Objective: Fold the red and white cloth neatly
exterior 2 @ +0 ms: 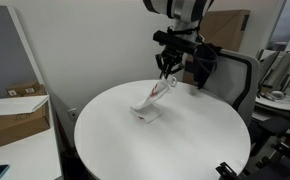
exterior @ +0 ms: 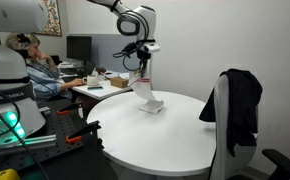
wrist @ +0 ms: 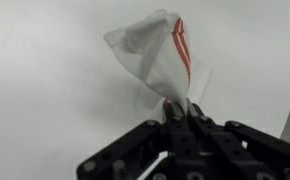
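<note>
The white cloth slants [exterior 2: 157, 94] from the robot's gripper down to its resting end, so the robot should lift the held corner and bring it back over the resting end [exterior 2: 146, 114].
The white cloth with red stripes [wrist: 160, 52] hangs from my gripper [wrist: 177, 107], which is shut on one corner of it. In both exterior views the cloth [exterior: 147, 92] [exterior 2: 155, 98] is lifted at one end, and its lower end still rests on the round white table [exterior: 175, 140] [exterior 2: 175, 140]. My gripper [exterior: 142, 68] [exterior 2: 168, 72] is above the table, toward its far side, holding the cloth's top corner. In the wrist view the cloth drapes away from the fingers over the table top.
A chair with a black jacket [exterior: 240, 100] stands at the table's edge. A desk with monitors and a seated person [exterior: 45, 75] is behind. Cardboard boxes [exterior 2: 15, 115] sit beside the table. Another chair [exterior 2: 225, 70] stands behind the arm.
</note>
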